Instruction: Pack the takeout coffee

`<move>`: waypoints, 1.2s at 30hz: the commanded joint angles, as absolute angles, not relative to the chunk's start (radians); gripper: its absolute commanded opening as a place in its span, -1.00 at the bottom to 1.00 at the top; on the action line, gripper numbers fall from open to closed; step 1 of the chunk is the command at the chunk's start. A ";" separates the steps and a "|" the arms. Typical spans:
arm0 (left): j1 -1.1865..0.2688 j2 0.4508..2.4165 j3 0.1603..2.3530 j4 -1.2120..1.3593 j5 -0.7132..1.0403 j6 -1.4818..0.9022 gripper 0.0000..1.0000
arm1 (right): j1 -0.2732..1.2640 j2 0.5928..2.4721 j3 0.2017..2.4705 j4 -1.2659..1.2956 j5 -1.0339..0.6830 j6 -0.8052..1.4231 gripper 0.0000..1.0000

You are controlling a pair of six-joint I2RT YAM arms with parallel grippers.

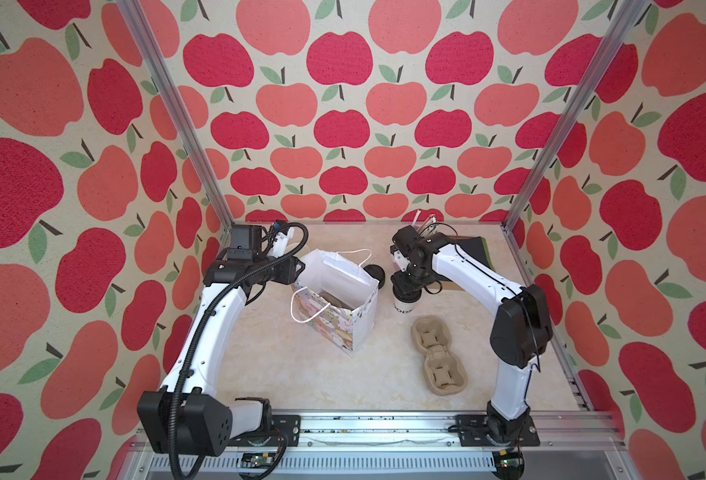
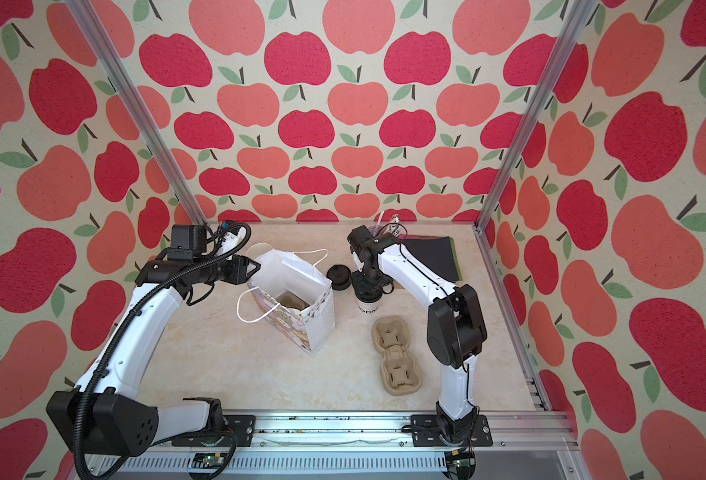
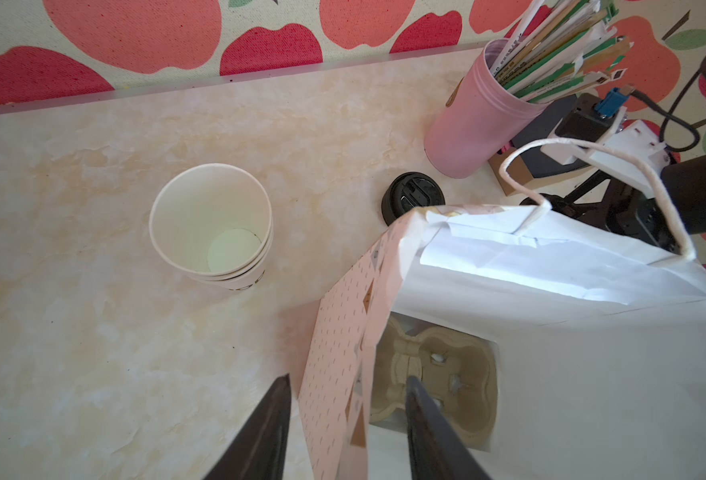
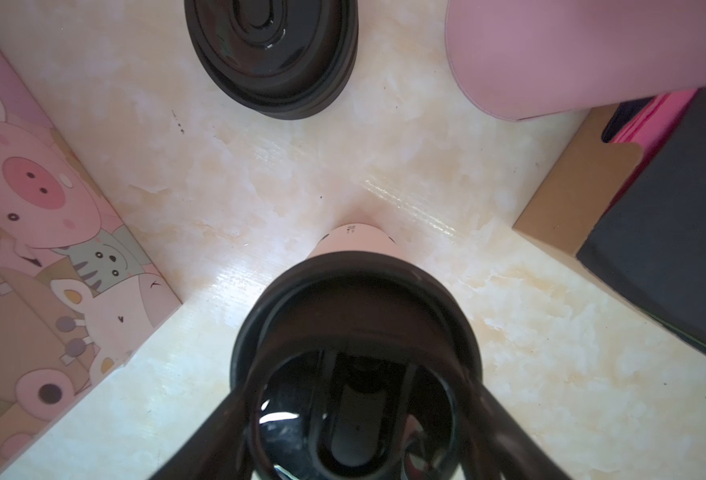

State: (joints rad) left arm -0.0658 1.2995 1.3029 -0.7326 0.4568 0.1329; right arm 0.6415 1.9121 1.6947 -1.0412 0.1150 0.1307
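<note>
The paper bag's side is loose between the open fingers of my left gripper, so I should grip the side's rim to hold the bag steady before I lower the coffee in.
The takeout coffee, a small white cup with black lettering, stands upright on the table right of the bag, and a black lid sits on its rim. My right gripper comes down from above, its fingers pressed against the lid's two sides. The cup's white side shows below the lid. The paper bag stands open with a pulp carrier on its floor. My left gripper is open astride the bag's left wall, one finger outside and one inside.
A stack of spare black lids sits between bag and cup. A second pulp carrier lies front right. Plain white cups are stacked beyond the bag. The pink cup of sticks and a dark napkin box stand at the back right.
</note>
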 commanded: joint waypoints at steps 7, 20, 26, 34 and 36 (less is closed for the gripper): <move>-0.062 1.340 1.372 -0.736 0.454 0.146 -0.52 | 0.658 1.887 1.684 -1.089 0.125 0.104 0.35; -0.066 1.318 1.411 -0.760 0.441 0.155 -0.13 | 0.658 1.869 1.661 -1.077 0.126 0.098 0.34; -0.067 1.367 1.443 -0.778 0.447 0.167 -0.14 | 0.657 1.858 1.647 -1.065 0.123 0.101 0.34; -0.081 1.402 1.459 -0.817 0.446 0.190 -0.42 | 0.657 1.832 1.654 -1.066 0.127 0.099 0.34; -0.087 1.398 1.453 -0.813 0.448 0.192 -0.50 | 0.657 1.822 1.658 -1.071 0.130 0.098 0.34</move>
State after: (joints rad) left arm -0.0776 1.3972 1.4334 -0.7830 0.4530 0.1741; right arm 0.6487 1.8702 1.6581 -1.0416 0.1223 0.1192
